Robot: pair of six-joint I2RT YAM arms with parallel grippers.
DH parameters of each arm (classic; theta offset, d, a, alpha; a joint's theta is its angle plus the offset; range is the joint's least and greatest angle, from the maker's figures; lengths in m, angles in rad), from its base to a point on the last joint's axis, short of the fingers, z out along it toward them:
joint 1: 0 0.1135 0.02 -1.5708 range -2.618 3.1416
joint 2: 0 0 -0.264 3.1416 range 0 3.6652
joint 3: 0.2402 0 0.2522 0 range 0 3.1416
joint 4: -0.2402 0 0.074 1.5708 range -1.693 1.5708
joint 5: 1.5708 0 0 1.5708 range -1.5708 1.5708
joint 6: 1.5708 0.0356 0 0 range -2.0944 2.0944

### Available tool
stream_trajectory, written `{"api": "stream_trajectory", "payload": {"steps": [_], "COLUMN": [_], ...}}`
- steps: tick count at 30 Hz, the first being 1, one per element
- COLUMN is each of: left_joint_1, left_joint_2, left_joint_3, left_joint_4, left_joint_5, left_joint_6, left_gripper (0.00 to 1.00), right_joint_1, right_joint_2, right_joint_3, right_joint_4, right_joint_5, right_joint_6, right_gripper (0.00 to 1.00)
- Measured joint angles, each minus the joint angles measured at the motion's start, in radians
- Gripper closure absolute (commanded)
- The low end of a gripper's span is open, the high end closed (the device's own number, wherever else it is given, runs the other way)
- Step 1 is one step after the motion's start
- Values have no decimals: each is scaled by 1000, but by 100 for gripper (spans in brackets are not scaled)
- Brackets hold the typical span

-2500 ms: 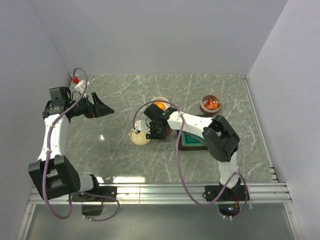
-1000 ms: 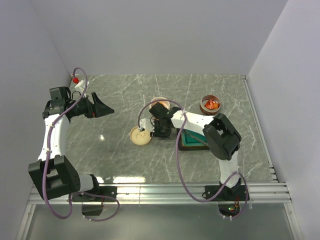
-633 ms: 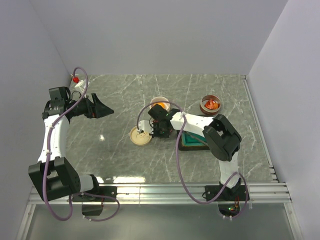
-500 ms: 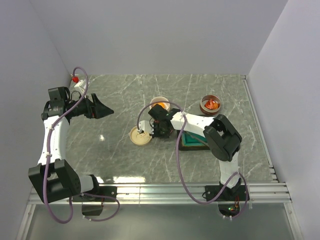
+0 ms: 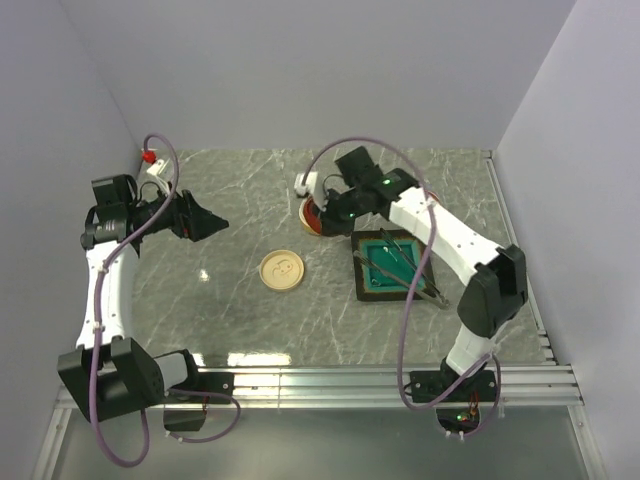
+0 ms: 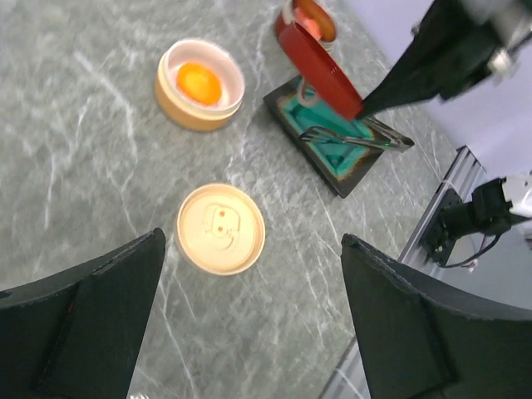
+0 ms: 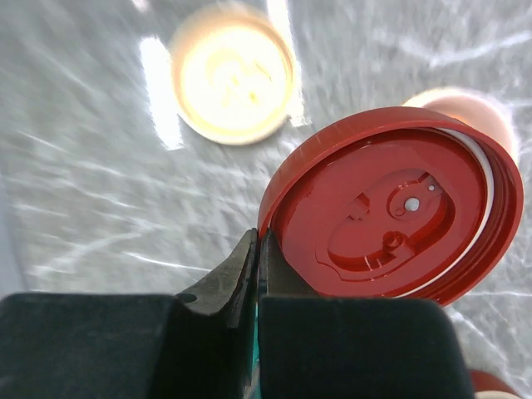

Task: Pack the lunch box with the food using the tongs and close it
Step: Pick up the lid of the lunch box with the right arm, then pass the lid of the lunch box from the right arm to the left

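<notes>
The red lid's rim (image 6: 322,68) is held by my right gripper and the lid's handle is left free, so my left gripper goes on moving in open until its fingers are on both sides of that handle.
My right gripper (image 7: 258,251) is shut on the rim of a round red lid (image 7: 397,218), which it holds tilted in the air; in the top view the right gripper (image 5: 331,208) and the red lid (image 5: 312,219) hang over the cream bowl. That cream bowl (image 6: 199,84) holds the round orange food piece (image 6: 199,82). A red bowl (image 6: 315,17) with red-orange food shows behind the lid. The silver tongs (image 5: 412,268) lie across the teal tray (image 5: 371,279). My left gripper (image 5: 203,221) is open and empty, far left, well apart from all of them.
A cream lid (image 5: 281,270) lies flat on the marble table, left of the tray. The grey walls close in the left, back and right. A metal rail (image 5: 320,385) runs along the near edge.
My right gripper shut on the red lid down beside the cream lid, then rose almost straight up with it. The left arm has hardly moved.
</notes>
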Motion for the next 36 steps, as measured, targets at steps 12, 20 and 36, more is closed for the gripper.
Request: {"api": "stream_trajectory", "payload": {"steps": [12, 20, 36], "left_joint_1": [-198, -444, -743], "left_joint_2": [-224, -310, -200], "left_joint_3": [-124, -197, -189], "left_joint_4": [355, 607, 684], "left_joint_5": [93, -151, -492], "left_joint_6": [-49, -56, 0], "left_gripper": [5, 12, 33], "right_joint_1": [-71, -69, 9], "right_joint_2": [-132, -178, -183], "right_joint_3": [251, 274, 252], "right_joint_4": [-120, -154, -145], "right_joint_5": [-320, -368, -380], "right_joint_6": [161, 199, 286], "right_gripper": [100, 100, 100]}}
